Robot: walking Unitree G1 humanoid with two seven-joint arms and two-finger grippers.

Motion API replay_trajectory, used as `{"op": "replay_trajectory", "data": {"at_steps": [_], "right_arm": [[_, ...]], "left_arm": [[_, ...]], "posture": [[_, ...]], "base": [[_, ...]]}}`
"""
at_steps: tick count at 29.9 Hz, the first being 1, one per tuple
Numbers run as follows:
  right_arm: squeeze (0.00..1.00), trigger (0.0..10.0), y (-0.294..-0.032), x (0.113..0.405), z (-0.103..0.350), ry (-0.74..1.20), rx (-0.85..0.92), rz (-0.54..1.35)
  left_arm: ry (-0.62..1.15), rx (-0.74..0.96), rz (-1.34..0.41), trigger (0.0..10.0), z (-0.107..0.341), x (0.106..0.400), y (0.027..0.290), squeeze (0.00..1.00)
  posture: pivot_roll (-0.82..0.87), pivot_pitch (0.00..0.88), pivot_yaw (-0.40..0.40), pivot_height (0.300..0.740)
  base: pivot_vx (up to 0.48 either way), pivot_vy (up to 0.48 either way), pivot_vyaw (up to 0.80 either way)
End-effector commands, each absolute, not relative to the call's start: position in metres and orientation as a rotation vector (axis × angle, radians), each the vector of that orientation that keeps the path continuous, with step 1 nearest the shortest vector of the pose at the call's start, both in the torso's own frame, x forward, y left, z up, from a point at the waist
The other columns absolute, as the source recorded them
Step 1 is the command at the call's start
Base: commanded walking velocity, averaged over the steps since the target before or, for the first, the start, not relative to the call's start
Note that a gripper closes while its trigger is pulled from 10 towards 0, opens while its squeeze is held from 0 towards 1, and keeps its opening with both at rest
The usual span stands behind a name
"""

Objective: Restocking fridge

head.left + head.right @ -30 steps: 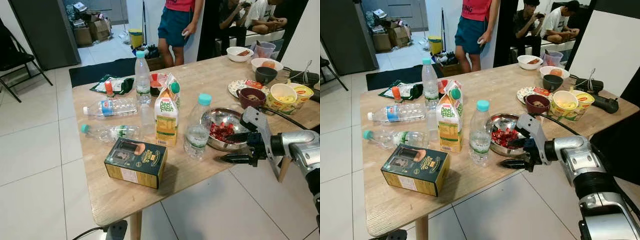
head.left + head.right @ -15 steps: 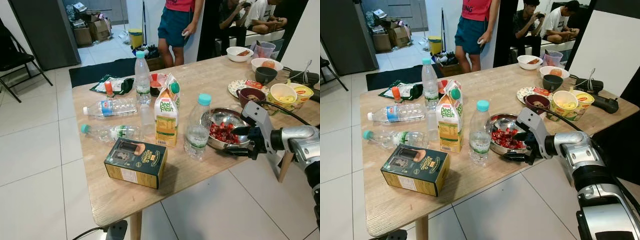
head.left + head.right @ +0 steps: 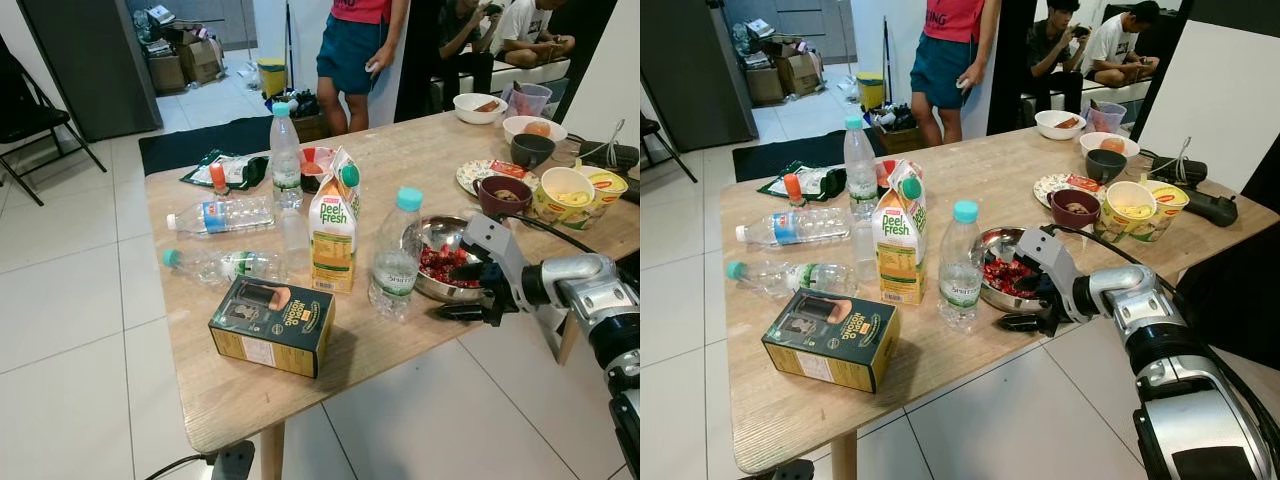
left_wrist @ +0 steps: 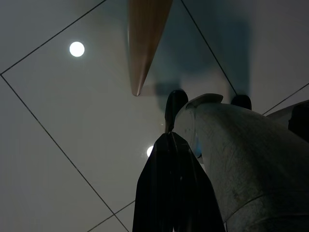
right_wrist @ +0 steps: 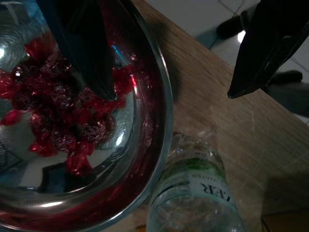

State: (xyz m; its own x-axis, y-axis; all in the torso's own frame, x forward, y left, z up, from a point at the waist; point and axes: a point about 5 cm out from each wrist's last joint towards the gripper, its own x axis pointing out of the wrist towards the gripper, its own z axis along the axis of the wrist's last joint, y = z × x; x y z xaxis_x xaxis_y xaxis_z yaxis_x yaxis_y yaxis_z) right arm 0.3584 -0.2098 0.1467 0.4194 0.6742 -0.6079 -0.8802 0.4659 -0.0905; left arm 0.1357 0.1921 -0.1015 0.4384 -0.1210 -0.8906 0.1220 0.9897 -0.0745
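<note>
The red wrapped sweets [image 3: 443,264] are loose and sit well below the steel bowl's rim, so they will slide around but stay inside when I carry the bowl.
On the wooden table [image 3: 240,385] stand a steel bowl [image 3: 428,235] of red wrapped sweets, an upright water bottle [image 3: 397,256] with a teal cap, a Peel Fresh juice carton [image 3: 334,226] and a taller bottle [image 3: 286,155]. Two bottles [image 3: 222,214] [image 3: 225,265] lie flat, near a green and yellow box [image 3: 272,325]. My right gripper [image 3: 463,291] is open at the bowl's near rim. In the right wrist view one finger [image 5: 82,43] is over the sweets and the other outside the rim, with the bottle [image 5: 193,203] just beyond. My left gripper [image 4: 169,188] hangs by the table leg, fingers together.
Bowls and noodle cups [image 3: 568,192] crowd the table's right end, with a cable beside them. A person [image 3: 355,45] stands beyond the far edge and others sit behind. A folding chair [image 3: 30,110] is at the left. Tiled floor lies below my right arm.
My right gripper has moved slightly left, still straddling the bowl's rim. The things on the table have not moved.
</note>
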Motion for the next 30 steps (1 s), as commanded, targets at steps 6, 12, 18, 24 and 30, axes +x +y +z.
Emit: {"op": "replay_trajectory", "data": {"at_steps": [6,12,18,24,30], "right_arm": [[0.00,10.0,-0.200,0.358,0.137,0.576,-0.435,1.047],[0.00,10.0,-0.196,0.356,0.129,0.637,-0.459,1.071],[0.00,10.0,-0.195,0.355,0.127,0.670,-0.501,1.077],[0.00,10.0,-0.195,0.355,0.127,0.678,-0.508,1.089],[0.00,0.0,-0.195,0.355,0.127,0.677,-0.508,1.096]], "left_arm": [[1.150,-0.007,-0.164,10.0,-0.105,0.126,0.190,0.00],[1.153,-0.006,-0.166,10.0,-0.105,0.125,0.189,0.00],[1.155,0.000,-0.172,10.0,-0.106,0.125,0.189,0.00],[1.158,0.016,-0.183,10.0,-0.106,0.125,0.189,0.00],[1.159,0.027,-0.192,10.0,-0.106,0.125,0.190,0.00]], "posture": [[0.08,0.000,-0.035,0.740],[0.08,0.000,-0.037,0.740],[0.08,0.000,-0.037,0.740],[0.08,0.000,-0.035,0.740],[0.08,0.000,-0.032,0.740]], "base": [[0.000,0.000,0.00],[0.000,0.000,0.00],[0.000,0.000,0.00],[0.000,0.000,0.00],[0.000,0.000,0.00]]}}
